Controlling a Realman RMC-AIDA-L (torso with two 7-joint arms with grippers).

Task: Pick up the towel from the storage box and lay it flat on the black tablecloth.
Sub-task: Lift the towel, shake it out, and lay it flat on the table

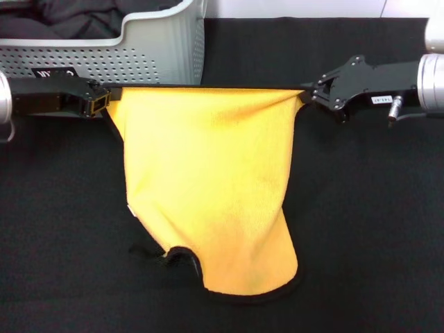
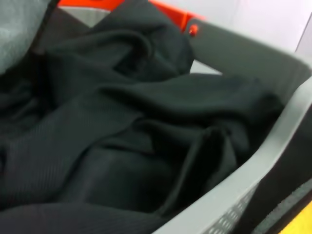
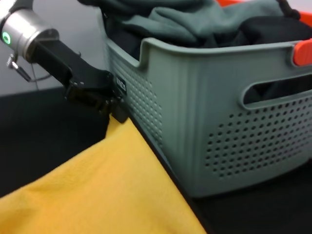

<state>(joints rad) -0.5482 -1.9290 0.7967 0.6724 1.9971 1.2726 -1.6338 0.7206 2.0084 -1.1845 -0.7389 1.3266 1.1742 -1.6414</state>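
The robot's two grippers should raise the towel's top edge [image 1: 208, 89] high and swing the towel open before they lay it flat, because the towel's lower corner [image 1: 173, 253] is folded under.
The towel [image 1: 208, 187] hangs yellow face forward, stretched by its top edge between my two grippers, its black-trimmed lower end resting crumpled on the black tablecloth [image 1: 374, 229]. My left gripper [image 1: 104, 99] is shut on the towel's top left corner, just in front of the storage box [image 1: 159, 52]. My right gripper [image 1: 305, 96] is shut on the top right corner. The right wrist view shows the towel [image 3: 102, 190], the left gripper [image 3: 114, 108] and the box [image 3: 204, 122]. The left wrist view shows the box's rim [image 2: 273, 151].
A dark black cloth heap [image 2: 122, 126] and a grey-green cloth [image 3: 195, 19] fill the box. The box has orange clips [image 3: 302, 51] on its rim. A white surface lies beyond the tablecloth's far edge [image 1: 298, 7].
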